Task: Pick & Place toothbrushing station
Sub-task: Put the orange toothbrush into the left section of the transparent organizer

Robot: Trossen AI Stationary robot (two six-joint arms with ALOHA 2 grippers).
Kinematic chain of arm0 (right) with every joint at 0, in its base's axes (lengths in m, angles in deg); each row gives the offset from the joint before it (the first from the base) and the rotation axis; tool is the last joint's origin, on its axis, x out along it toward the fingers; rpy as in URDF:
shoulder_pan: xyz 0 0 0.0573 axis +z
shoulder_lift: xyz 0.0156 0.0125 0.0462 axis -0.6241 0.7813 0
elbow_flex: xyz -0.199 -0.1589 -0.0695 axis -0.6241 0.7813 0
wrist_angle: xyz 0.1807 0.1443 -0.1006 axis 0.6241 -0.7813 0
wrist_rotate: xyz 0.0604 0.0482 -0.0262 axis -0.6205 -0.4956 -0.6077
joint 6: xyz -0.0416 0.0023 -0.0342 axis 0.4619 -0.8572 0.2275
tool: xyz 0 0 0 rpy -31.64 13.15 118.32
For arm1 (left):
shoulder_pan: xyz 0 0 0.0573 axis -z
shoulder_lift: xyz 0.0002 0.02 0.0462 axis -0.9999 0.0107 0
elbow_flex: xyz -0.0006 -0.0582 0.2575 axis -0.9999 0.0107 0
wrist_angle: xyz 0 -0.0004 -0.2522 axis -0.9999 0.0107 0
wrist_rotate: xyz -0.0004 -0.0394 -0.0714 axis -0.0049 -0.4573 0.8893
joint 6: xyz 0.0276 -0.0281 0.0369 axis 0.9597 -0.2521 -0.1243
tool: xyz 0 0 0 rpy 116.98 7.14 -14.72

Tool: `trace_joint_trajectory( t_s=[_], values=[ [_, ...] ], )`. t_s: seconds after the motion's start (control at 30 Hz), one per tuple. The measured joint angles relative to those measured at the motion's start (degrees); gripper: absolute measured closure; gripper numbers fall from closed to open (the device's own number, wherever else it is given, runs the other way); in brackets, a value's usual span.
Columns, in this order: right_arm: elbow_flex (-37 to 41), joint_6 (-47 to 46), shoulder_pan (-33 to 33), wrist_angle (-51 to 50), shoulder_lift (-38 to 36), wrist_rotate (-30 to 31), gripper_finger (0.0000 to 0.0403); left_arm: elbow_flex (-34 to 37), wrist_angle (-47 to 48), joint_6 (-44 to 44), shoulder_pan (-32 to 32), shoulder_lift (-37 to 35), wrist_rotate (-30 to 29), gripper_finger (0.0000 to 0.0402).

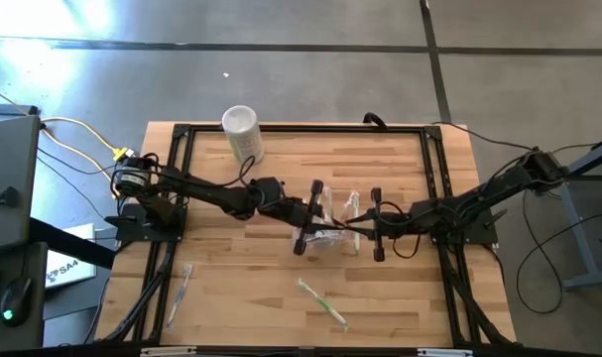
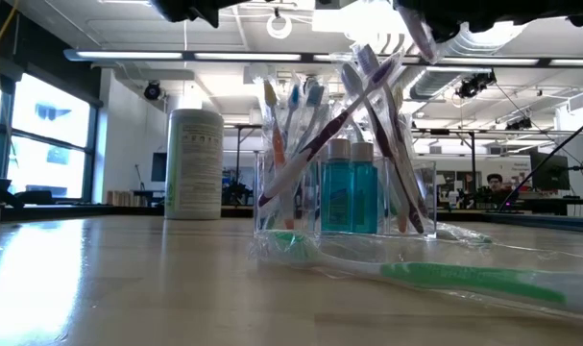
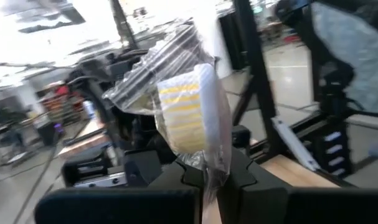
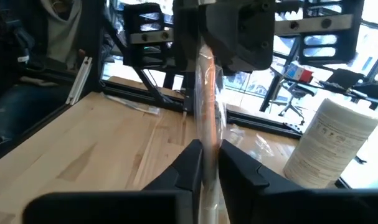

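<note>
Next, I open my right gripper before my left gripper tips the handle down into the clear cup (image 2: 289, 204), because the toothbrush is level with my right gripper on its handle (image 4: 208, 106).
A clear cup (image 2: 349, 187) stands at the table's middle, holding several toothbrushes and two teal tubes (image 2: 351, 197). Above it, a toothbrush in a clear wrapper (image 3: 189, 112), with yellow and white bristles, spans between my two grippers. My left gripper (image 1: 323, 219) comes in from the table's left and is shut on the toothbrush. My right gripper (image 1: 362, 226) comes in from the right and is shut on it too. A wrapped green toothbrush (image 1: 322, 300) lies flat near the front edge. A wrapped clear toothbrush (image 1: 181, 288) lies at the front left. My left gripper pinches the wrapped toothbrush between its two fingers just below the bristle head (image 3: 208, 169), coming level from the table's left. The head stands out beyond the fingertips, tilted up. The toothbrush is lifted clear of the table. My right gripper pinches the wrapped handle (image 4: 207, 149) between its two fingers, coming level from the table's right. The fingers lie along the toothbrush, which runs on from them toward my left gripper (image 4: 235, 37). It is held above the tabletop.
A tall white cylinder (image 1: 241, 131) stands at the table's far left. A black frame (image 1: 301, 129) runs along the far edge and both sides of the wooden table. There is bare wood between the cup and the front edge, around the green toothbrush.
</note>
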Motion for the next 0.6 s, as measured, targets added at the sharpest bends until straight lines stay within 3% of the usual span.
trace_joint_trajectory(
  t_s=[0.13,0.2,0.37,0.5,0.6],
  values=[
    [0.0,2.9,2.6,-0.3,-1.6,4.5,0.0305,0.0,0.7,0.1,0.1,-0.6,2.3,0.0395],
    [0.0,3.6,4.4,-0.3,-2.7,9.9,0.0272,0.0,1.4,-1.0,0.1,-1.5,4.2,0.0396],
    [0.0,5.0,10.1,-0.4,-5.0,26.8,0.0188,0.1,2.5,-10.0,0.1,-6.8,16.2,0.0396],
    [0.0,5.9,13.5,-1.4,-5.8,34.1,0.0140,0.0,12.0,-14.8,0.9,-13.2,15.0,0.0396],
    [0.0,6.4,15.6,-2.7,-5.8,36.7,0.0118,0.0,22.5,-17.0,1.7,-15.9,7.0,0.0396]
  ],
)
